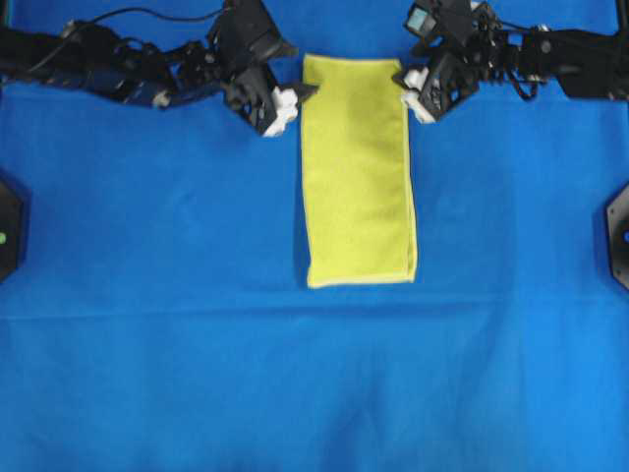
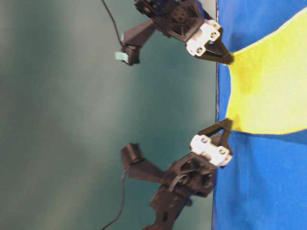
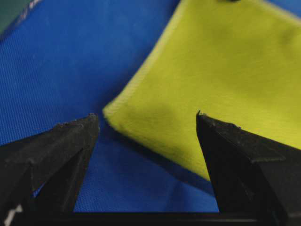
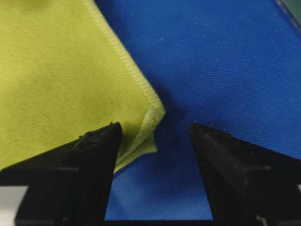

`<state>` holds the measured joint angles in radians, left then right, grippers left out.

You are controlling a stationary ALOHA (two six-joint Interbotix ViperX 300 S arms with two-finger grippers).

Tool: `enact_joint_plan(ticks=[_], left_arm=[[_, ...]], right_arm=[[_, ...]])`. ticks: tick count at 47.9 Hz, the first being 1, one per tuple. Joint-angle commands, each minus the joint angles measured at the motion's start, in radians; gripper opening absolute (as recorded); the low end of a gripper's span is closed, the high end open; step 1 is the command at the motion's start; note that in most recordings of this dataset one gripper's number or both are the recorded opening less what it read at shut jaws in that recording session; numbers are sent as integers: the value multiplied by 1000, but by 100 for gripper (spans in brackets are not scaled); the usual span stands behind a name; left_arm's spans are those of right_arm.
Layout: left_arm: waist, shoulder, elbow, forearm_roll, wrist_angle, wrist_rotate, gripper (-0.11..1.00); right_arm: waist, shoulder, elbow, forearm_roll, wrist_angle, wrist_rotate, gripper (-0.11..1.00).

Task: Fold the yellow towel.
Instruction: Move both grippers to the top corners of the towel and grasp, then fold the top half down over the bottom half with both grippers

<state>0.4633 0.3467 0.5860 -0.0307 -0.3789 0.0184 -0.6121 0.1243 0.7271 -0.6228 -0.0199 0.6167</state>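
I expect both layers to bend together and the towel's near half to stay flat when I carry the yellow towel's far end (image 1: pixel 352 67) over, because the long strip (image 1: pixel 357 187) lies limp.
The yellow towel (image 1: pixel 358 172) lies folded in half as a tall narrow rectangle on the blue cloth (image 1: pixel 197 344), its long sides running front to back. My left gripper (image 1: pixel 307 92) is open at the towel's far left corner, which shows between its fingers in the left wrist view (image 3: pixel 197 84). My right gripper (image 1: pixel 402 79) is open at the far right corner, where two stacked layers of the towel (image 4: pixel 61 80) show beside the left finger. Both grippers hold nothing. In the table-level view the towel (image 2: pixel 273 86) lies between the two grippers.
The blue cloth covers the whole table. Black arm bases sit at the left edge (image 1: pixel 8 231) and right edge (image 1: pixel 619 236). The arms' bodies stretch along the far edge of the table.
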Motion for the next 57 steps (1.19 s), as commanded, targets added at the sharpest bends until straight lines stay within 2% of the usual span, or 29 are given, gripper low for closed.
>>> enact_joint_plan(ticks=[1,10,13,15,18,23,26,34,49,57], left_arm=[[8,15,-43,2,-9,-2,80],[12,55,-78,2,-6,-2,76],[12,60,-81,2,-5,0,69],[12,60,-81,2,-5,6,59],[11,60,-80,2,-3,14,43],[12,61,-80,2,-5,17,14],[12,60,-81,2,-5,17,3],[12,51,-80,3,-3,25,3],[12,-55,-98,3,67,118,3],[14,-72,-101,2,92,132,3]], right_arm=[[-2,14,-28,-2,-18,-3,63],[-8,40,-35,-2,-12,-2,63],[-8,40,-35,0,-6,2,61],[-8,40,-32,0,-3,3,58],[-6,38,-29,0,2,3,47],[6,35,-23,0,0,3,17],[9,35,-23,0,0,5,3],[9,28,-23,0,5,8,3],[9,-75,-37,-2,103,0,3],[9,-109,-32,-2,118,0,3]])
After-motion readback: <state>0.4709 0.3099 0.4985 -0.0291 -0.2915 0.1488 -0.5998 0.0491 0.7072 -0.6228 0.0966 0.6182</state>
